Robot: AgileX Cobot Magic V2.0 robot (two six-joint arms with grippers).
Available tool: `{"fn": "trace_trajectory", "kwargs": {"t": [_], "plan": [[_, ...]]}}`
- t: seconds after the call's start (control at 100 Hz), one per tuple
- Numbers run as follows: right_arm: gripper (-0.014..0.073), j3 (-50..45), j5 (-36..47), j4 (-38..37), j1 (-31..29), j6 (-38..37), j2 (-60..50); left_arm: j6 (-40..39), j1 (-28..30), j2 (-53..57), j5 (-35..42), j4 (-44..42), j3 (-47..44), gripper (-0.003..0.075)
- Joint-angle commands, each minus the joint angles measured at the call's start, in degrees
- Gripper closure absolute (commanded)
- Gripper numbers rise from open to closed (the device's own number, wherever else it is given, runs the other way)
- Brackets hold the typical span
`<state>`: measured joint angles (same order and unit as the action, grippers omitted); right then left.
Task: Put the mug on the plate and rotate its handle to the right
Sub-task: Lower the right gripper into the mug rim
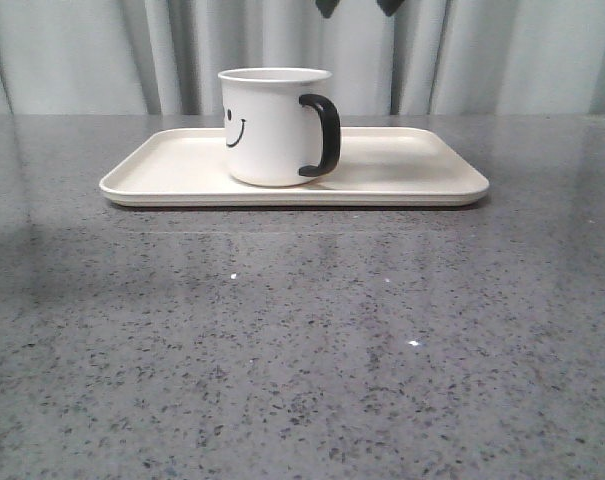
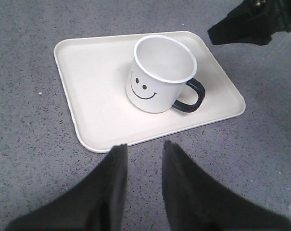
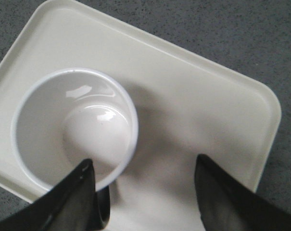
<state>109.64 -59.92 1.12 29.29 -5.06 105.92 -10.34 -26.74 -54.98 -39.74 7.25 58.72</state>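
Observation:
My right gripper is to grab the mug's rim (image 1: 326, 76) next to the handle and turn the smiley face to the front, because the mug's black handle (image 1: 328, 142) slants toward the plate's front edge.
The white mug (image 1: 267, 128) with a black smiley face stands upright on the cream plate (image 1: 402, 170), left of its middle. Its black handle (image 1: 323, 135) points right in the front view. My right gripper (image 3: 144, 161) is open and empty, high above the mug (image 3: 73, 125), its two fingertips just showing at the top of the front view (image 1: 357, 5); the handle (image 3: 104, 211) lies beside one finger. My left gripper (image 2: 144, 145) is open and empty over the table, just off the plate's (image 2: 92, 96) edge, apart from the mug (image 2: 159, 72).
The plate sits at the back of a grey speckled table (image 1: 302, 350). A pale curtain (image 1: 82, 50) hangs behind it. The right gripper also shows in the left wrist view (image 2: 251, 21), past the plate's far corner.

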Motion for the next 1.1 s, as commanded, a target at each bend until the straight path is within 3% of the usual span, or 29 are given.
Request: {"fn": "trace_trajectory", "kwargs": {"t": [0.0, 0.63, 0.72, 0.96, 1.02, 1.09], "plan": [[0.0141, 4.22, 1.35, 1.73, 0.0, 0.28, -0.69, -0.08, -0.46, 0.8, 3.48, 0.92, 1.43, 0.0543], [0.0155, 7.81, 2.11, 3.47, 0.04, -1.77, 8.24, -0.08, -0.46, 0.8, 3.48, 0.92, 1.43, 0.0543], [0.0245, 7.81, 2.11, 3.59, 0.04, -1.83, 8.24, -0.08, -0.46, 0.8, 3.48, 0.92, 1.43, 0.0543], [0.0608, 7.81, 2.11, 3.59, -0.18, -2.99, 8.24, -0.08, -0.46, 0.8, 3.48, 0.92, 1.34, 0.0543], [0.0666, 7.81, 2.11, 3.59, -0.18, -3.17, 8.24, -0.08, -0.46, 0.8, 3.48, 0.92, 1.34, 0.0543], [0.0658, 7.81, 2.06, 3.59, -0.18, -3.32, 8.24, -0.08, -0.46, 0.8, 3.48, 0.92, 1.34, 0.0543]]}}
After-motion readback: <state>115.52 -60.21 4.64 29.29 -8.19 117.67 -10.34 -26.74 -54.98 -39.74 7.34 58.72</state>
